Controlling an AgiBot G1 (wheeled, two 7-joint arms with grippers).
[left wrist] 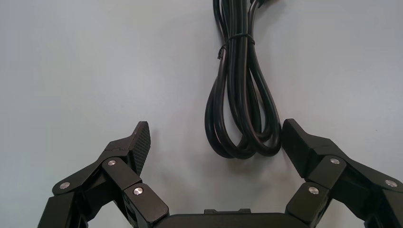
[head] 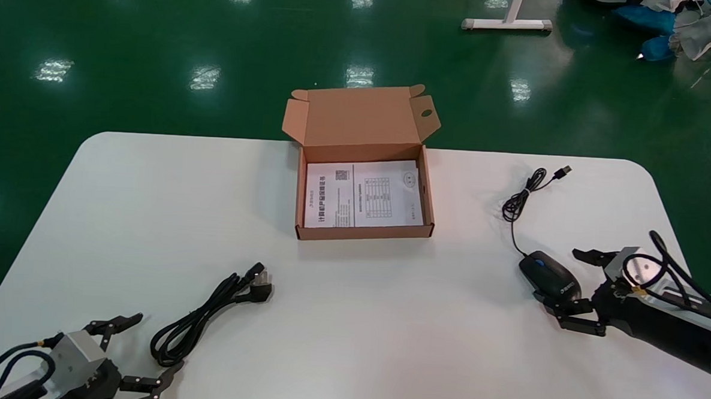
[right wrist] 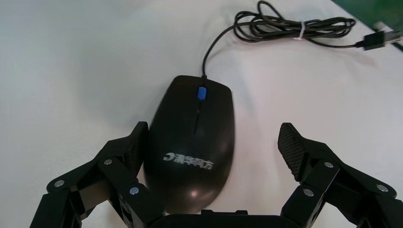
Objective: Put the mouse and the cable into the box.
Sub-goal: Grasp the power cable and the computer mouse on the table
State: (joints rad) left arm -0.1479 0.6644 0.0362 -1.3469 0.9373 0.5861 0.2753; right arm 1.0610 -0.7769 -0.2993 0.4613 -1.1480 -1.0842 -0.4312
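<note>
The bundle (head: 202, 318) will stick out stiffly from the robot's left gripper when the robot lifts the bundle's loop, because a tie (left wrist: 239, 37) holds the power cable's thick coils tightly together.
A black mouse (head: 549, 276) with a blue wheel lies near the table's right edge, and its thin cord (head: 520, 198) runs back to a tied bundle and a USB plug. My right gripper (head: 562, 281) stands open around the mouse's rear. In the right wrist view one finger (right wrist: 135, 147) rests against the side of the mouse (right wrist: 192, 142), while the other stands well apart. A black power cable (head: 206, 313), tied in a bundle, lies at the front left. My left gripper (head: 158, 344) is open at the looped end of the cable (left wrist: 242, 95), which sits close to one finger (left wrist: 297, 142).
An open cardboard box (head: 363, 231) stands at the middle back of the white table (head: 386, 321), lid flap up, with a printed sheet (head: 365, 194) flat inside. Beyond the table's edges is green floor.
</note>
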